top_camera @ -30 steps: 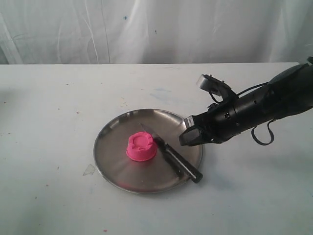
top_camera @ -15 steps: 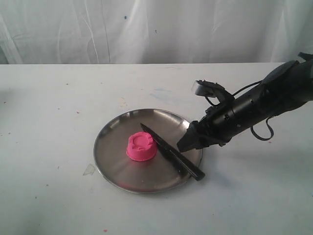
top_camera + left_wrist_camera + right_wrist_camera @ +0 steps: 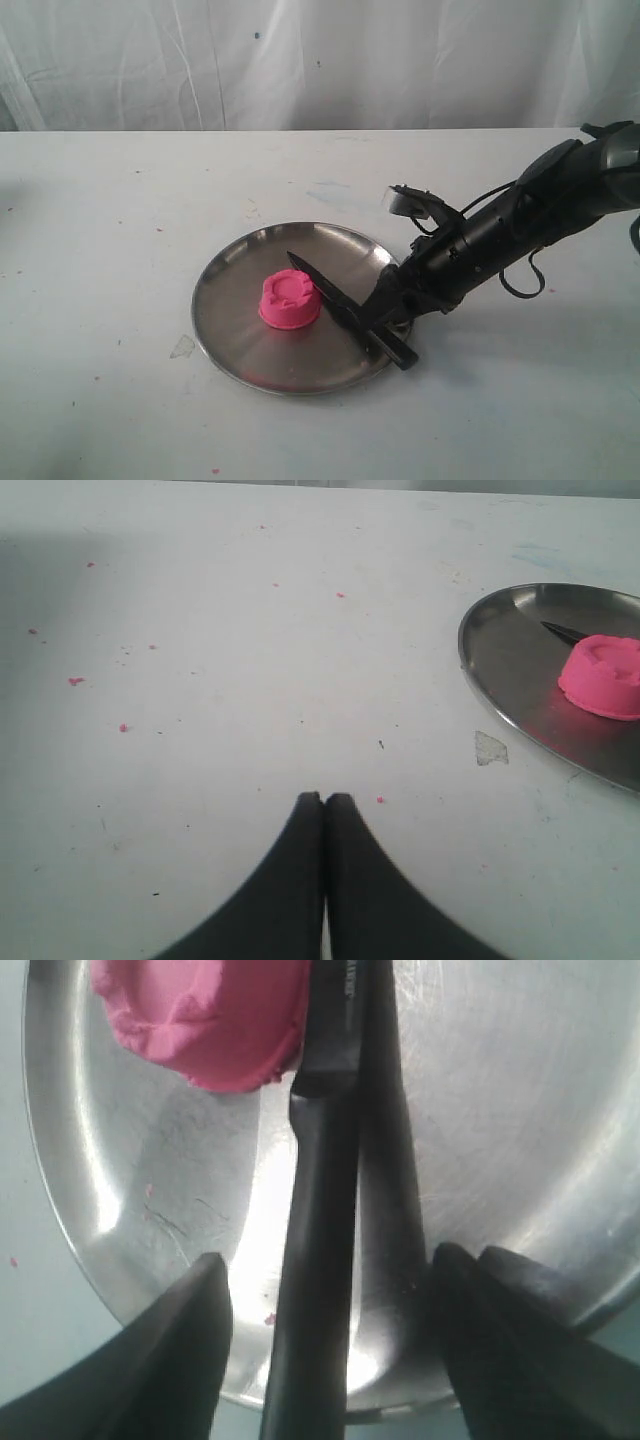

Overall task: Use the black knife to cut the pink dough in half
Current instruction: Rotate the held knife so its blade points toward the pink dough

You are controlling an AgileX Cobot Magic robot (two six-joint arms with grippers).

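Observation:
The blade's broad side [image 3: 317, 278] shows next to the pink dough, so the black knife [image 3: 388, 342] will turn edge-down when I squeeze its handle and lift it.
The pink dough [image 3: 290, 302] [image 3: 603, 676] [image 3: 210, 1020] sits whole in the middle of a round steel plate [image 3: 230, 320] [image 3: 500, 670] [image 3: 480, 1110]. The black knife [image 3: 345, 308] [image 3: 320, 1260] lies on the plate to the dough's right, blade tip by the dough and handle end over the plate's rim. My right gripper [image 3: 378, 318] [image 3: 325, 1270] is open, low over the handle, one finger on each side of it with gaps between. My left gripper [image 3: 324, 800] is shut and empty above bare table left of the plate; it is out of the exterior view.
The white table [image 3: 120, 200] carries small pink crumbs [image 3: 76, 681] and a scuffed patch [image 3: 490, 748] by the plate's left rim. A white cloth backdrop [image 3: 320, 60] hangs behind the table's far edge.
My right arm has come down and to the left, from above the plate's right rim to the knife handle. The dough, knife and plate have not moved.

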